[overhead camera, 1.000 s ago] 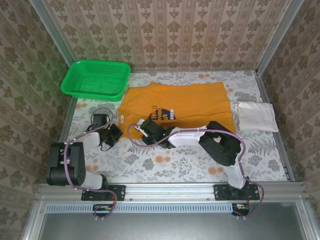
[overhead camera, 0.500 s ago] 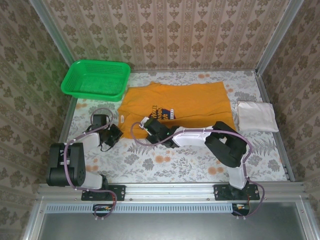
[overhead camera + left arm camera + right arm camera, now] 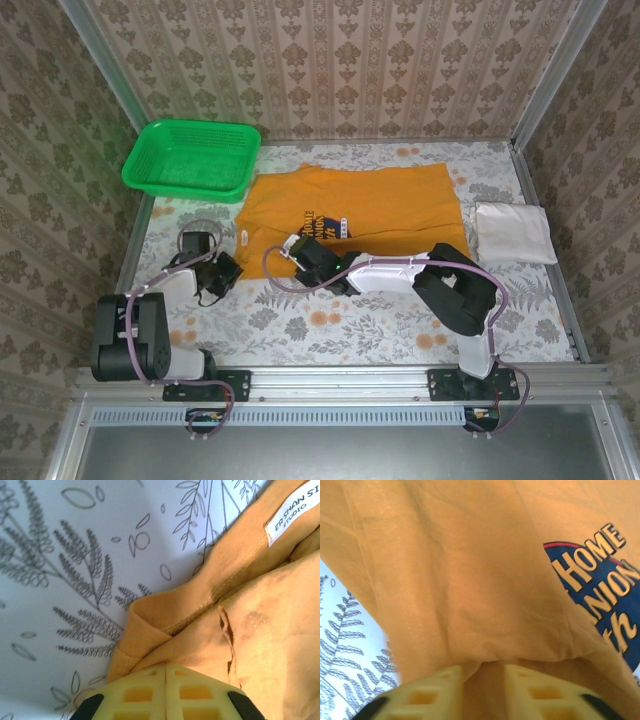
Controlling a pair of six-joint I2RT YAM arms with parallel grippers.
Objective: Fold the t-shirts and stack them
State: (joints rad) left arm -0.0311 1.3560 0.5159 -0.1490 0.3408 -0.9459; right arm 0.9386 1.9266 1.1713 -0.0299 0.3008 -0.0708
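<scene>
The folded front layer sags loose beside the print, so next my right gripper pinches the layer's edge and pulls it smooth while my left gripper holds the corner of the t-shirt.
The mustard-orange t-shirt lies spread across the back middle of the table, its blue and white print facing up. A white t-shirt lies folded at the right edge. My left gripper is at the shirt's near left corner. In the left wrist view its fingers are pressed together, with the folded orange hem bunching out from their tips. My right gripper rests low on the shirt's front edge beside the print. Its fingers stand apart, and orange cloth sags into the gap.
A green mesh basket stands at the back left corner. The table has a floral cover, bare in front of the shirt. Patterned walls enclose three sides. A white neck label shows near the shirt's collar.
The right gripper slid a little to the right along the shirt's front edge, closed, then opened its fingers. The left arm shifted only slightly and stayed shut.
</scene>
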